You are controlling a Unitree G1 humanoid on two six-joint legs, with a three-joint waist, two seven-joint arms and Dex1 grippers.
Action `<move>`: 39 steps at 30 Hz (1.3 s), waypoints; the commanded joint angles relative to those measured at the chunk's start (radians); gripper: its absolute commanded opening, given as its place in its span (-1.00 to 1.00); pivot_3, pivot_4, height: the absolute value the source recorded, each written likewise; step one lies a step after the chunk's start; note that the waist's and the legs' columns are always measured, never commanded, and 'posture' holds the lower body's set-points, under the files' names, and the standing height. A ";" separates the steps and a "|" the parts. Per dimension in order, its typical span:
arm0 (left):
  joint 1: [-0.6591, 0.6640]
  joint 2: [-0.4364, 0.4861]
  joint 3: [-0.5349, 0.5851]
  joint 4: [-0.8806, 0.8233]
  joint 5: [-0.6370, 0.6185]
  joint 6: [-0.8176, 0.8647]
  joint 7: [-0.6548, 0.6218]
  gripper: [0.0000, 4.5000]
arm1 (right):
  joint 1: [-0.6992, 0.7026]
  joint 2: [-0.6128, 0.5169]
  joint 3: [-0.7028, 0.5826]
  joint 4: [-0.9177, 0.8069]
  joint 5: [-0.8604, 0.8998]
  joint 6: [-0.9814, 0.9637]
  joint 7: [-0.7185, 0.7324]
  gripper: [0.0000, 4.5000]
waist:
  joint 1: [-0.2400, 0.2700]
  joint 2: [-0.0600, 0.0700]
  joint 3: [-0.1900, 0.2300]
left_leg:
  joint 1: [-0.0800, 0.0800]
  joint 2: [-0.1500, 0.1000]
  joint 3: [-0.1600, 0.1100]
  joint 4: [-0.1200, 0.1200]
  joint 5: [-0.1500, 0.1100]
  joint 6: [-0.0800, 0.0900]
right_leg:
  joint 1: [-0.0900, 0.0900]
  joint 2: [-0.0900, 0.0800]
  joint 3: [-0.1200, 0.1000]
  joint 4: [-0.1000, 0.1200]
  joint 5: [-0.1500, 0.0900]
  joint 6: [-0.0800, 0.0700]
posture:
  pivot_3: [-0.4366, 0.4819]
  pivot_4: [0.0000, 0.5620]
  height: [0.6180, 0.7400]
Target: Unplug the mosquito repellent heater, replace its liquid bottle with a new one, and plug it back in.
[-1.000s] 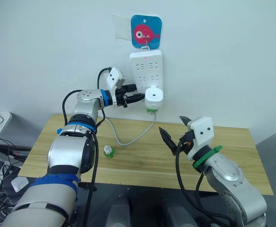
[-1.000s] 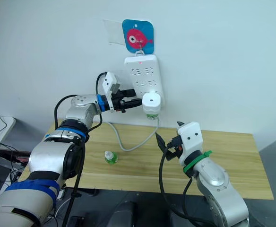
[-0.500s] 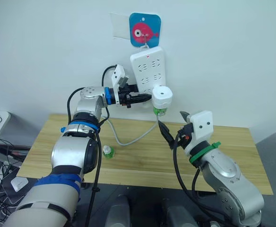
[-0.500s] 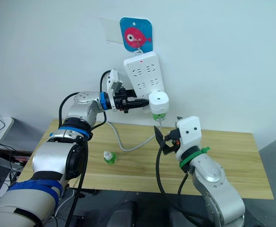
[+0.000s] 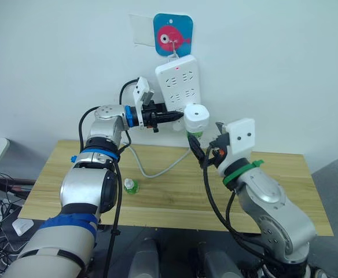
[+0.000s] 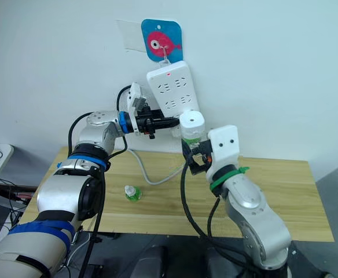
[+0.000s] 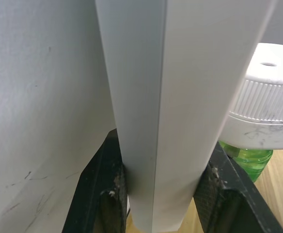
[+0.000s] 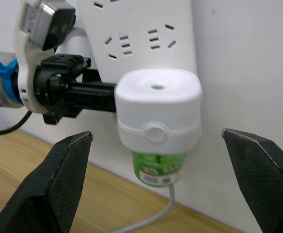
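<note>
I expect the green liquid bottle to follow when I pull the heater off the power strip, since the bottle's top is hidden in the heater's bottom side.
The white mosquito repellent heater is plugged into the lower end of the white power strip hanging on the wall. The green liquid bottle hangs from its underside. My left gripper is shut on the strip's lower edge, just left of the heater, with a black finger on each face of the strip. My right gripper is open right in front of the heater, its fingers spread wide to either side without touching it. The new one, green with a white cap, stands on the wooden table.
The strip hangs from a hook on a blue card with a pink fish and tilts slightly. Its grey cable loops down onto the table behind the capped bottle. The wall is directly behind the strip.
My right gripper has risen from above the table and moved left up to the heater. The strip and heater have swung slightly. The left gripper still holds the strip.
</note>
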 commanded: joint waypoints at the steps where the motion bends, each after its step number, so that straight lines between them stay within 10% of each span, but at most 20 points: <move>1: -0.001 0.002 -0.003 -0.029 -0.001 -0.006 0.000 -0.41 | -0.034 0.012 0.024 0.017 -0.033 -0.009 -0.027 1.00 | 0.000 0.000 0.000 | 0.000 0.000 0.000 0.000 0.000 0.000 | 0.000 0.000 0.000 0.000 0.000 0.000 | 0.07 -0.14 1.00; 28: 0.004 -0.003 -0.017 -0.046 0.004 -0.019 -0.011 -0.41 | -0.137 0.113 0.003 0.232 -0.119 -0.165 -0.077 1.00 | 0.000 0.001 0.014 | -0.002 0.000 -0.001 0.000 0.001 -0.001 | -0.002 -0.001 -0.002 0.000 0.000 0.000 | 0.07 -0.09 1.00; 34: 0.007 -0.003 -0.019 -0.048 0.006 -0.022 -0.014 -0.41 | -0.138 0.110 0.004 0.239 -0.117 -0.191 -0.062 0.30 | 0.000 0.002 0.017 | -0.002 0.000 -0.001 -0.001 0.001 -0.001 | -0.002 -0.001 -0.002 0.000 0.000 0.000 | 0.08 -0.09 1.00; 39: 0.009 -0.001 -0.021 -0.044 0.009 -0.027 -0.014 -0.41 | -0.136 0.107 0.006 0.233 -0.120 -0.192 -0.059 0.30 | 0.000 0.001 0.018 | -0.003 0.000 -0.001 -0.001 0.001 -0.001 | -0.002 -0.001 -0.002 0.000 0.000 0.000 | 0.08 -0.08 1.00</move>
